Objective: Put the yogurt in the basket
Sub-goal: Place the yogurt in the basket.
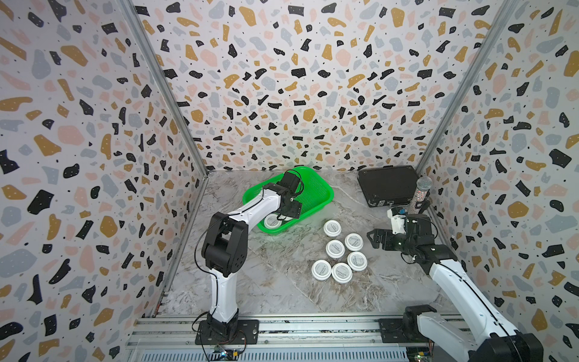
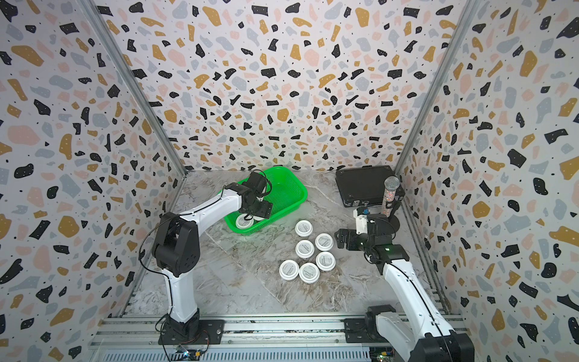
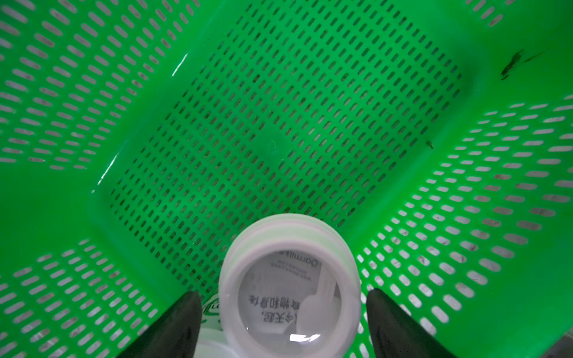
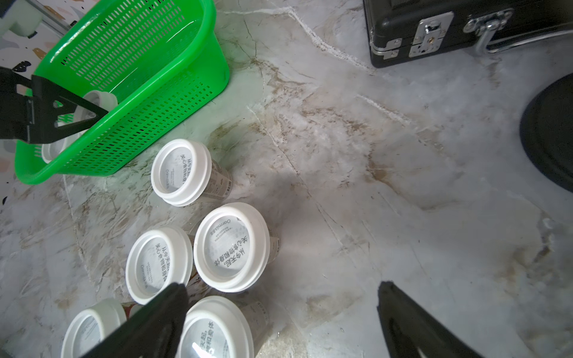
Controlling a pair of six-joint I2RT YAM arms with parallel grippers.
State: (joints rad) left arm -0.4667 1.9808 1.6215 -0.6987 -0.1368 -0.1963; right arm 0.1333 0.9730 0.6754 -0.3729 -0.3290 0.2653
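The green basket (image 1: pixel 311 190) angles away from the yogurt cups, so next my right gripper draws the basket's far end (image 1: pixel 331 193) nearer while my left gripper steadies its near end.
The green basket (image 1: pixel 326 185) sits at the back of the marble table. My left gripper (image 1: pixel 286 216) hangs inside its near corner. In the left wrist view this gripper (image 3: pixel 285 305) is open, with a white-lidded yogurt cup (image 3: pixel 290 294) standing on the basket floor (image 3: pixel 279 139) between the fingers, a slim gap on each side. A second yogurt cup (image 1: pixel 272 221) stands beside it in the basket. Several more yogurt cups (image 1: pixel 335 249) cluster on the table in front of the basket. My right gripper (image 1: pixel 372 239) hovers open and empty just right of that cluster (image 4: pixel 231 245).
A flat black case (image 1: pixel 388 185) lies at the back right. A glittery microphone (image 1: pixel 421 194) stands on a round black base (image 4: pixel 548 133) close behind my right arm. Patterned walls close in the table on three sides.
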